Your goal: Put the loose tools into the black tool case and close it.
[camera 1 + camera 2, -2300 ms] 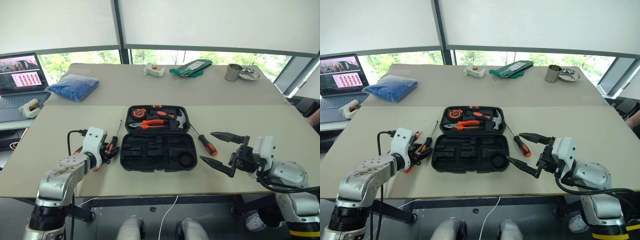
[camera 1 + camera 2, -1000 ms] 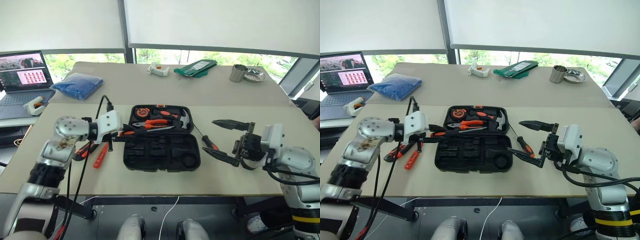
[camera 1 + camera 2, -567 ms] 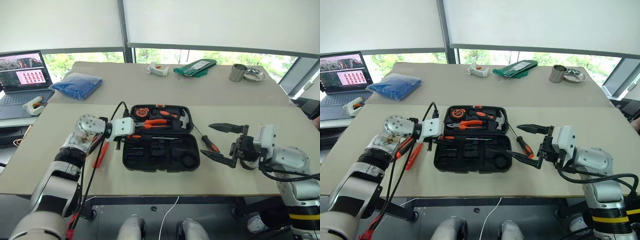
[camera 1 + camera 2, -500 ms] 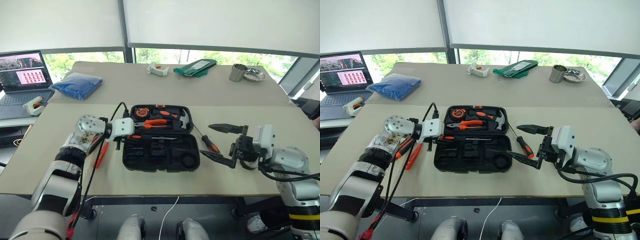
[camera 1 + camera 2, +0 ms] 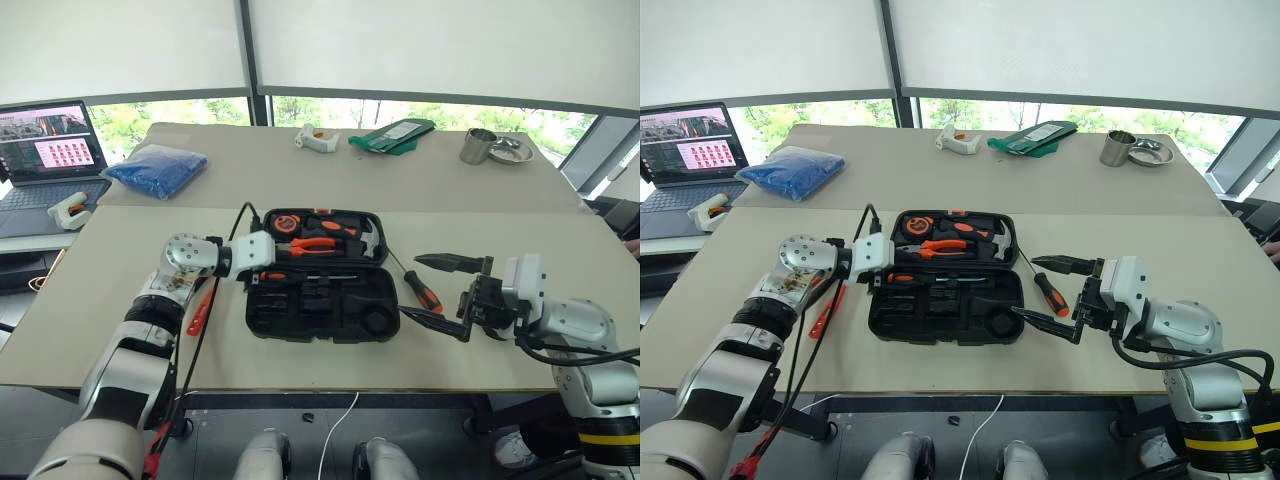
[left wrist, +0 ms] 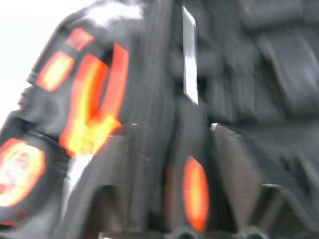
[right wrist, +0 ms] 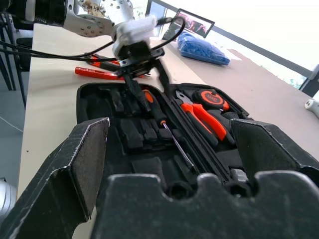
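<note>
The orange tester pen's tip will settle into the narrow gaps I see between the raised blocks (image 5: 315,293) in the black tool case once I lower it.
The black tool case (image 5: 322,305) lies open in the middle of the near table. My left gripper (image 5: 268,272) hangs over its left end, fingers apart. Just under them one screwdriver (image 7: 155,110) lies in the case along the hinge, its orange handle at my fingers. A second screwdriver (image 5: 417,287) rests on the table right of the case. The orange tester pen (image 7: 99,73) and the utility knife (image 7: 107,62) lie on the table left of the case. My right gripper (image 5: 437,291) hovers open to the right of the case, near the second screwdriver.
Hammer, pliers and tape measure sit in the case's far half (image 5: 320,232). The far table holds a blue cloth bundle (image 5: 155,170), a white device (image 5: 315,138), a green pouch (image 5: 390,133) and a metal cup (image 5: 475,147). A laptop (image 5: 45,150) stands at far left.
My left gripper came from the tools left of the case to over its left end, carrying a screwdriver that now lies inside; its fingers have spread. The right arm shifted slightly left and nearer.
</note>
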